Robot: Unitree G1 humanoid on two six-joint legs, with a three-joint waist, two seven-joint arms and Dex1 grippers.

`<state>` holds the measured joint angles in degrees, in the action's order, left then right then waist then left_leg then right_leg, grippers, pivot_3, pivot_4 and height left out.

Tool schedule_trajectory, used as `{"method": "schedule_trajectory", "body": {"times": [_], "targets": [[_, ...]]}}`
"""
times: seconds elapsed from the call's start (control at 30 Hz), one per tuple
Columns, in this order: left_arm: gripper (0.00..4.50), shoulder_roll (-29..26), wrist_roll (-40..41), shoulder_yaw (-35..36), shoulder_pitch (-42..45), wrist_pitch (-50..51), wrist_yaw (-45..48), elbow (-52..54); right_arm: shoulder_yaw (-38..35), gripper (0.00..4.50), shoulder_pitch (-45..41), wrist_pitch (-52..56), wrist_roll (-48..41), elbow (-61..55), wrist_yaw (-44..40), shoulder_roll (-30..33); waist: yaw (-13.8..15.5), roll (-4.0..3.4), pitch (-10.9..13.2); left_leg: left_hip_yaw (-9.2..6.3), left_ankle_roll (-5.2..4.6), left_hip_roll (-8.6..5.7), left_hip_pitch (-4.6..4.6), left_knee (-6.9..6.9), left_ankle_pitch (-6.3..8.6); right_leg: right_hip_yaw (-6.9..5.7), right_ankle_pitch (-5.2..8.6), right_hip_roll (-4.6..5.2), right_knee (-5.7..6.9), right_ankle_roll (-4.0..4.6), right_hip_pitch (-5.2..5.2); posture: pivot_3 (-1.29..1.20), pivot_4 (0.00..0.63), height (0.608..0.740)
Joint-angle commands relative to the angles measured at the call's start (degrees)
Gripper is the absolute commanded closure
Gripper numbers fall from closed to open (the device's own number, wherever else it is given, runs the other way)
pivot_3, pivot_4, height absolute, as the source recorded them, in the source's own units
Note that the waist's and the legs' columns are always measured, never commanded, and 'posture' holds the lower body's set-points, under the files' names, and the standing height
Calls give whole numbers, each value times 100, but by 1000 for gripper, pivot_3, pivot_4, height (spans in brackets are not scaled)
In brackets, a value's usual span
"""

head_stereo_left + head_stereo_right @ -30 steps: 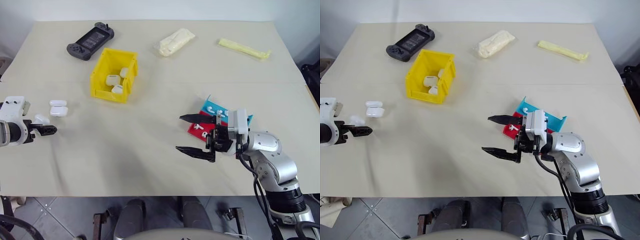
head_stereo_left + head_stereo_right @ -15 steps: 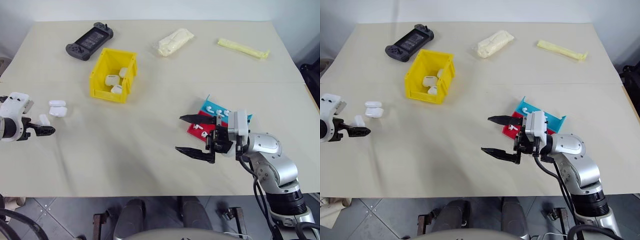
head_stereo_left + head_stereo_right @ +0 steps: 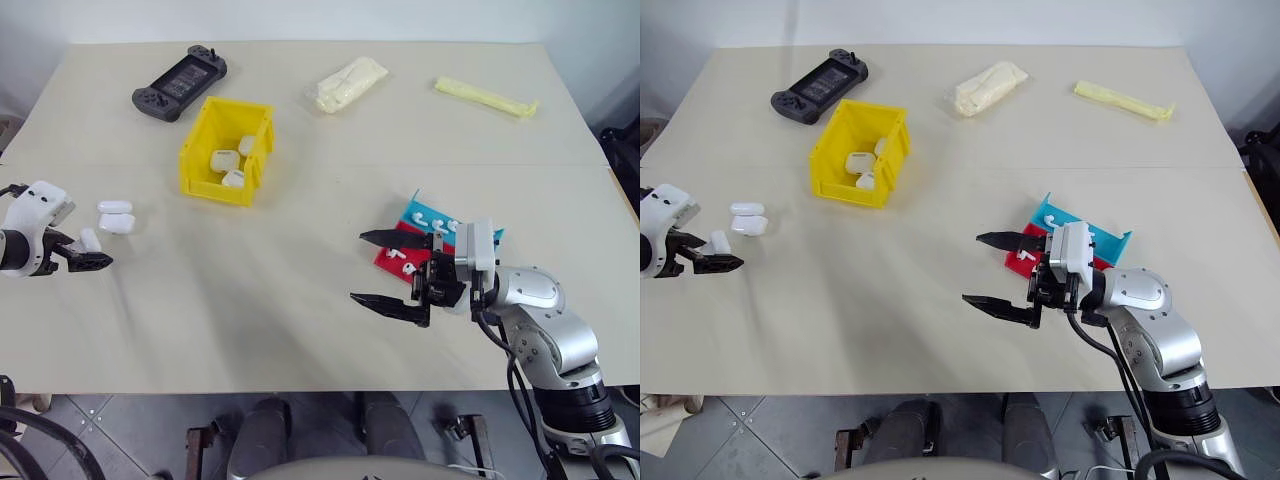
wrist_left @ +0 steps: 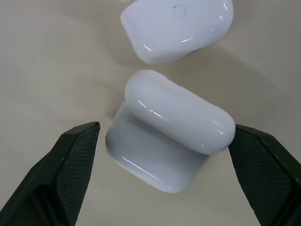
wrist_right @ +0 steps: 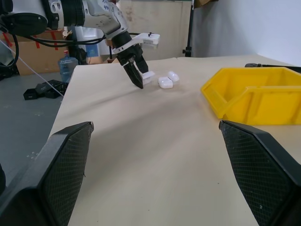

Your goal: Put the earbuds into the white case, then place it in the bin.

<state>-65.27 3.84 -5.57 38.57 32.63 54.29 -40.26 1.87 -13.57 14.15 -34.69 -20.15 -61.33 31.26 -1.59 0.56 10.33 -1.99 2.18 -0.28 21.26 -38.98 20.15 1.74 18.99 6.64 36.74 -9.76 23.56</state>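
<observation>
The white case (image 4: 162, 136) is crooked between the fingers of the robot's left gripper. The left gripper should turn the case straight and move back, then come in and grip both its ends (image 4: 223, 132).
A white case (image 4: 169, 136) lies on the table at the far left, between the fingers (image 4: 70, 165) of my open left gripper (image 3: 88, 250), one of which touches it. One more white case (image 3: 116, 215) lies just beyond it. The earbuds (image 3: 405, 254) rest on a flat red and blue tray (image 3: 418, 212) at the right. My right gripper (image 3: 358, 267) hovers open and empty just left of that tray, pointing left. The yellow bin (image 3: 215, 185) stands at the back left with several white cases inside.
A dark game console (image 3: 180, 82) lies behind the bin. A clear bag with pale contents (image 3: 350, 82) and a yellow packet (image 3: 487, 97) lie at the back. The table's left edge runs close to my left gripper.
My left wrist has rolled while the gripper stays around the same case. The right arm has not moved.
</observation>
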Motion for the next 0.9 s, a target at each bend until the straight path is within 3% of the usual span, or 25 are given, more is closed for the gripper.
{"method": "schedule_trajectory", "body": {"times": [0.03, 0.23, 0.5, 0.57, 0.67, 0.9], "targets": [[63, 2, -218, 7, 5, -268, 116, -341, -149, 0, -62, 5, -108, -192, 8, 66, -1, 0, 0, 1, -1, 0, 0, -1, 0, 0, 0, 0, 0, 0, 0, 0, 150, 740], [63, -44, 58, 551, -450, 134, -19, 121, -105, 0, -35, 22, -107, -216, 19, 48, -31, 0, 0, 15, -3, 4, -7, 1, 2, 0, 0, 0, 6, 0, 5, 0, 150, 740], [63, 351, 1032, 2855, -2535, 491, -481, 2232, -48, 0, -108, 55, -121, -103, -96, 16, -36, 0, 0, -25, -6, 11, -5, -2, 6, -1, -1, 10, 13, 2, 18, 0, 150, 740], [63, 422, 1127, 3106, -2845, 535, -509, 2514, -45, 0, -137, 67, -114, -90, -100, 5, -18, 1, 0, -27, -6, 12, -3, -1, 7, -1, -1, 10, 8, 2, 18, 0, 150, 740], [63, 1031, 1504, 4157, -4096, 276, -379, 3493, -14, 0, -180, 87, -134, -34, -170, -3, -19, 1, -1, -27, -7, 10, -4, 0, 9, 0, -2, 15, 8, 4, 17, 0, 150, 740], [63, 1460, 1739, 4474, -4877, 435, -516, 4298, 9, 0, -301, 100, -128, 85, -275, -29, 71, 12, -6, -42, -7, 13, -8, -6, 16, -14, -4, 14, -29, 8, 0, 0, 150, 740]]}}
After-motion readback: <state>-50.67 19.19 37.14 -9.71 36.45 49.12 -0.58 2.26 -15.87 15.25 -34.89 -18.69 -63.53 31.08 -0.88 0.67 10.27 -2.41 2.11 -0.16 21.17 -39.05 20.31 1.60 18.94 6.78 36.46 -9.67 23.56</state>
